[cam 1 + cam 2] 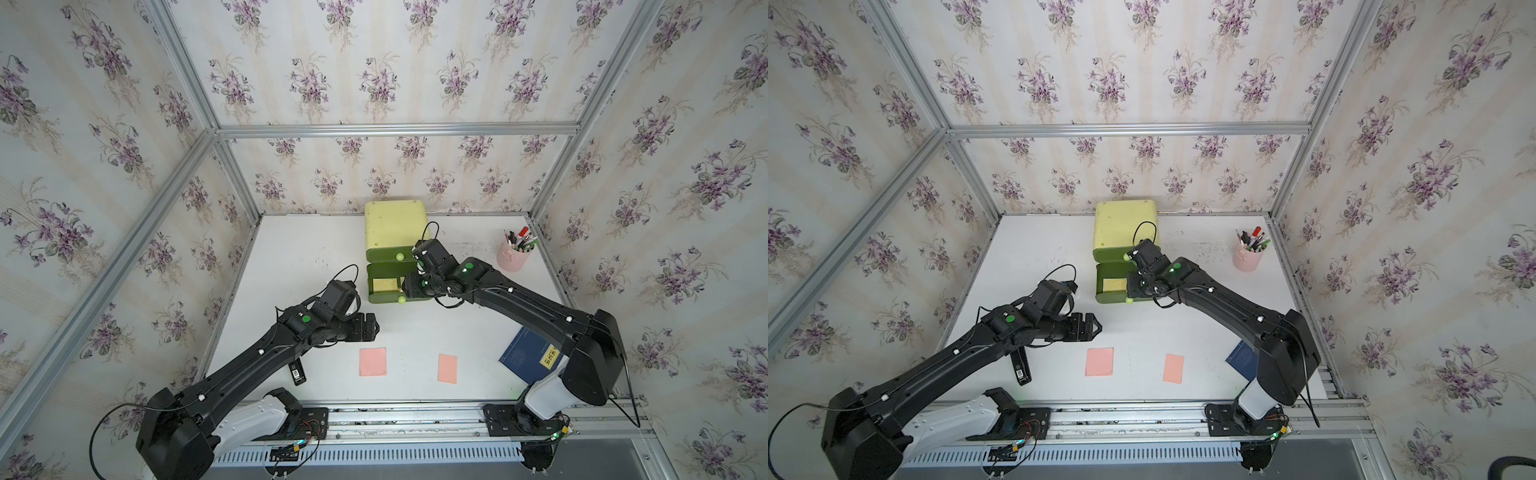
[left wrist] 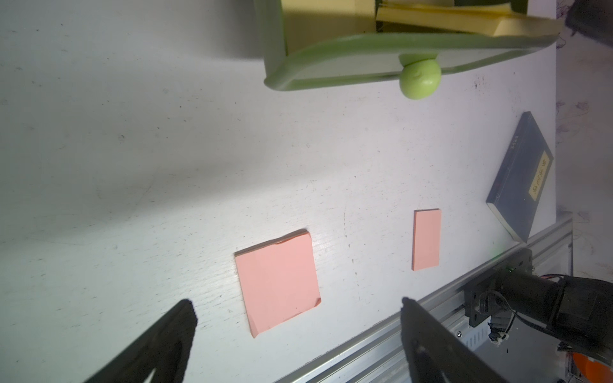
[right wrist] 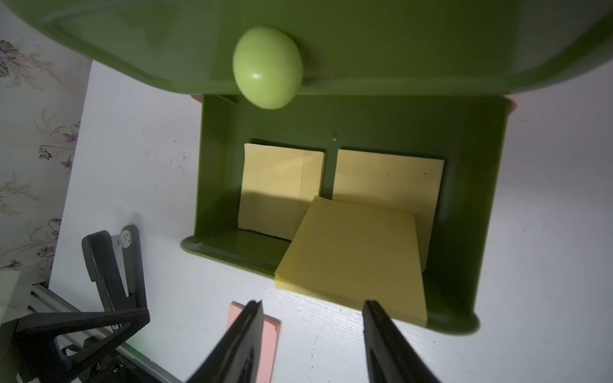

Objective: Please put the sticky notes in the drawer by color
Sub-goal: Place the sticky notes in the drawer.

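Observation:
Next, my right gripper goes back and pushes the pad [image 3: 359, 252] down inside the tray before closing the drawer, since that yellow pad leans over the tray's front rim.
The drawer [image 1: 395, 224] is a pale yellow-green chest at the back middle of the table. One dark green drawer tray [image 3: 464, 199] is pulled out below a closed face with a round knob [image 3: 267, 68]. Two yellow sticky notes [image 3: 282, 185] [image 3: 388, 179] lie flat in the tray. A third yellow pad [image 3: 351, 255] leans tilted over the tray's front rim. My right gripper [image 3: 313, 303] hangs just in front of that rim, open, nothing between its fingers. Two salmon pink sticky notes [image 1: 372, 362] [image 1: 447, 368] lie near the table's front. My left gripper [image 2: 297, 301] is open above the left pink note [image 2: 278, 285].
A pink pen cup [image 1: 514, 255] stands at the back right. A dark blue booklet [image 1: 532, 353] lies at the front right, partly under my right arm. A small black device [image 1: 297, 374] lies under my left arm. An aluminium rail [image 1: 395, 411] runs along the front edge.

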